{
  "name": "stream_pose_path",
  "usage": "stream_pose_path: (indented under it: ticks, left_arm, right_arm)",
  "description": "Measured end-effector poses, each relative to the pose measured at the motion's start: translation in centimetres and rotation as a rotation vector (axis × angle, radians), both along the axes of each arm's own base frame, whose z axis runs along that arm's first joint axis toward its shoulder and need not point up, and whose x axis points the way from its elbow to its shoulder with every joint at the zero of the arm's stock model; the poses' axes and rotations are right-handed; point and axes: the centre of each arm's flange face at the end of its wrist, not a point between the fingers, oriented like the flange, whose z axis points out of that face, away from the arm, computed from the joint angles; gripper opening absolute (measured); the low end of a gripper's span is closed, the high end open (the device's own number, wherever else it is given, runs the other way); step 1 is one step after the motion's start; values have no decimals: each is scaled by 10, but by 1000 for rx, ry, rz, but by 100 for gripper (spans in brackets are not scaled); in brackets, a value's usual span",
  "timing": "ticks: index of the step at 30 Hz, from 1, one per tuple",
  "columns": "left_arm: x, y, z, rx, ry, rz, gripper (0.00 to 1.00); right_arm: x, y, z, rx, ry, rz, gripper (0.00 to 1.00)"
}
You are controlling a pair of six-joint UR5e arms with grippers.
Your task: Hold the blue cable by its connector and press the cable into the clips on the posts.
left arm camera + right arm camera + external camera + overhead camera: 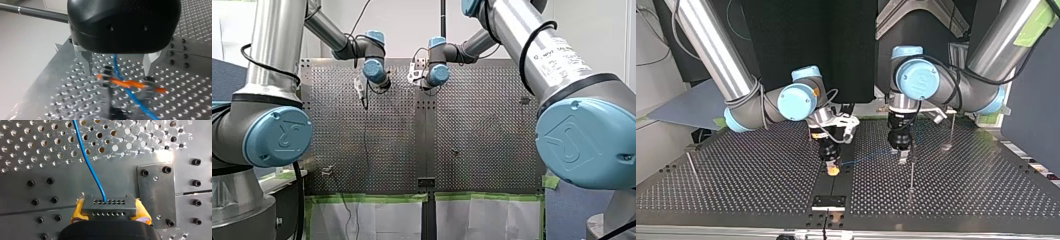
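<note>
My gripper will carry the blue cable [86,157], which runs nearly straight past a small bend at the connector [102,192], so the cable will swing from that bend as it is carried.
In the right wrist view, my right gripper [109,213] is shut with its yellow pads [77,211] on a black connector [109,205]. The thin blue cable [87,162] runs out of the connector, away over the perforated plate. In the left wrist view, my left gripper [119,73] is open, its metal fingers [88,61] standing on either side of the blue cable [117,70]. There the cable crosses an orange clip [130,84] just below the fingertips. In the top view, my right gripper [832,167] and my left gripper [903,152] stand close together, the cable [866,158] stretched between them.
A thin post [911,175] stands just in front of my left gripper in the top view. Others stand at the view's right [952,130] and far left [691,165]. A dark bolted plate [155,192] lies beside the connector. Both arms [372,50] hang over the table's middle.
</note>
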Motion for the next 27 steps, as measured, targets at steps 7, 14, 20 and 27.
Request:
stream_pose_path:
  ticks: [7,14,20,27]
  left_arm:
    - [12,-1,12,-12,-20,17,100]
    - [14,0,11,-10,-17,30,100]
    - [14,-1,12,14,-26,31,100]
    - [13,-4,13,48,-29,28,100]
  right_arm:
    - [0,-1,-1,0,0,-1,0]
    - [-1,-2,-2,1,1,-2,0]
    - [-1,-3,-3,3,2,-2,0]
    - [-1,-3,-5,5,4,-3,0]
